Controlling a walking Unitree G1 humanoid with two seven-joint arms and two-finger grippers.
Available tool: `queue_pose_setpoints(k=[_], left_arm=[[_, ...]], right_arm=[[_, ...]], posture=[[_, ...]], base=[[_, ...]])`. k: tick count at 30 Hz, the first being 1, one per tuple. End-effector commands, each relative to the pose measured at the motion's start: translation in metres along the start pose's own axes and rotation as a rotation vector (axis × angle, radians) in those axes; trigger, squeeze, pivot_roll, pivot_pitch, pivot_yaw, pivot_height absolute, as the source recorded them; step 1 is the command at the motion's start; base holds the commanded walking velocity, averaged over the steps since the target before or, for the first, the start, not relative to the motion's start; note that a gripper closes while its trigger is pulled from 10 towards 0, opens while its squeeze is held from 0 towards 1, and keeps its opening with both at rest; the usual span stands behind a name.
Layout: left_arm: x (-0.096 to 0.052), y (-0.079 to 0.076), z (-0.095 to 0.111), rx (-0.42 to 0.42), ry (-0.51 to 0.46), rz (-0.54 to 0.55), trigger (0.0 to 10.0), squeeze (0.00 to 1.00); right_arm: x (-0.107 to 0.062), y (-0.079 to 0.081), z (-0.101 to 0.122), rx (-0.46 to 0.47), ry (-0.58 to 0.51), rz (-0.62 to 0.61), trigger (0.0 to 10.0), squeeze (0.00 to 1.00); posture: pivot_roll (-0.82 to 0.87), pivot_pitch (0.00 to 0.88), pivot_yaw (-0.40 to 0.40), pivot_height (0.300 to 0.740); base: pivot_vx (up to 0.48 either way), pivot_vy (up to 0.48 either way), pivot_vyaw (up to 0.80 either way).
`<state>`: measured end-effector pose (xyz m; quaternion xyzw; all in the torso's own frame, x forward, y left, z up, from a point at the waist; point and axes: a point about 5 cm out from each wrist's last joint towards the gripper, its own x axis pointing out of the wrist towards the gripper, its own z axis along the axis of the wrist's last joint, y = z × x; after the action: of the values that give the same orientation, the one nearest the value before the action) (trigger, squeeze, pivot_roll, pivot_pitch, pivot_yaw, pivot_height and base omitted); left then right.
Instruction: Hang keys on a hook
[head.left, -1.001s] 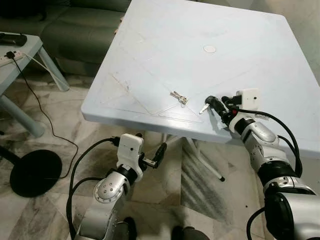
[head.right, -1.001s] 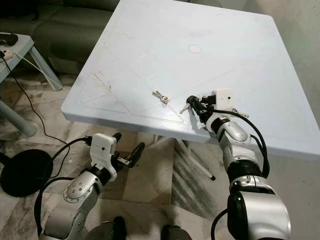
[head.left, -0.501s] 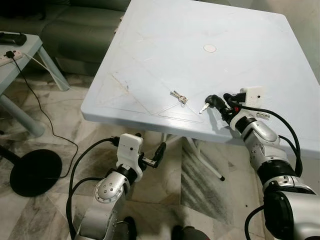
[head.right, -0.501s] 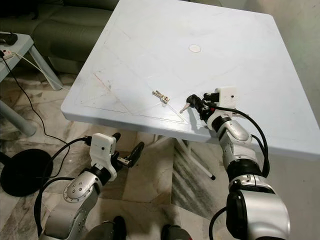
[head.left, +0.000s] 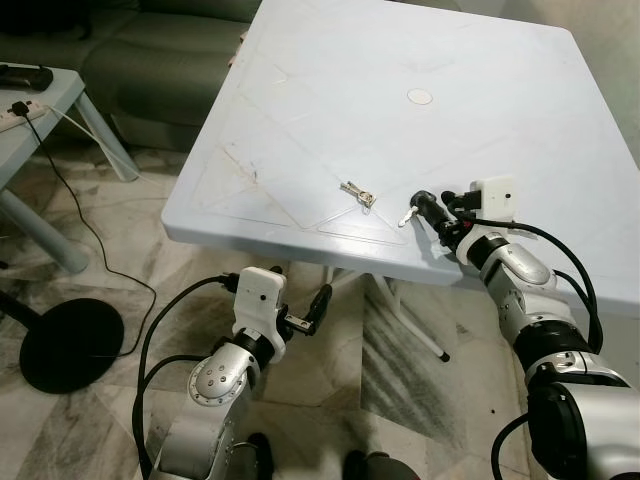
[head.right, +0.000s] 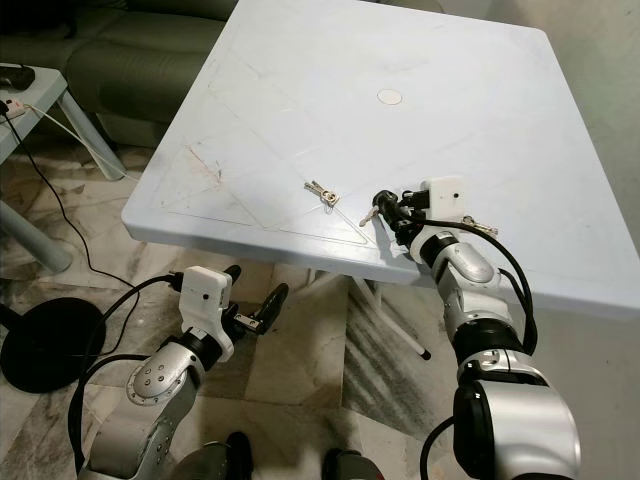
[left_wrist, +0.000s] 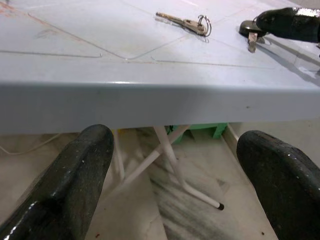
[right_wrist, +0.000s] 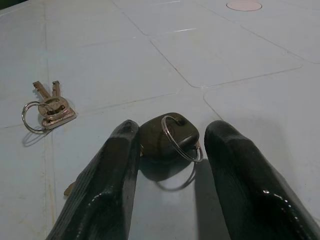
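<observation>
The key (right_wrist: 155, 143) will follow the metal ring (right_wrist: 173, 142) with its blade sticking out sideways when I lift the ring, because the ring loops through the black head between my fingers.
A black-headed key (right_wrist: 162, 137) with a metal ring lies on the white plastic table (head.left: 450, 60) near its front edge. My right gripper (right_wrist: 172, 127) rests on the table, open, one finger on each side of the key's head. One finger touches the head and a thin gap shows at the other. A small bunch of silver keys (head.left: 357, 193) lies a short way to the left of it, untouched. My left gripper (left_wrist: 175, 185) hangs open below the table's front edge, holding nothing.
A dark green sofa (head.left: 150, 50) stands behind the table on the left. A low side table (head.left: 40, 110) with a power strip and a trailing cable is at the far left, and a round black base (head.left: 70, 345) sits on the marble floor. White table legs (head.left: 400, 320) cross underneath.
My right wrist rocked slightly around the black key, which stayed in place on the table. The left arm and the silver keys have not moved.
</observation>
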<state>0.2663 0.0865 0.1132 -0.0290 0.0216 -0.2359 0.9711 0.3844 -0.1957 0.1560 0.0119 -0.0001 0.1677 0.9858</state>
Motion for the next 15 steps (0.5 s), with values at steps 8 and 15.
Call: queue_pose_setpoints(k=[8,15], left_arm=[[-0.0022,-0.0037,-0.0019,-0.004,0.012,-0.004,10.0,0.00],[-0.0024,-0.0039,-0.0016,-0.005,0.010,-0.002,10.0,0.00]], right_arm=[[-0.0011,-0.0033,-0.0025,0.019,0.025,-0.006,0.0,0.00],[-0.0009,-0.0046,-0.0017,0.022,0.024,-0.020,0.0,0.00]], posture=[[0.04,0.239,-0.064,0.740],[0.04,0.239,-0.064,0.740]], base=[[0.000,0.000,0.00],[0.000,0.000,0.00]])
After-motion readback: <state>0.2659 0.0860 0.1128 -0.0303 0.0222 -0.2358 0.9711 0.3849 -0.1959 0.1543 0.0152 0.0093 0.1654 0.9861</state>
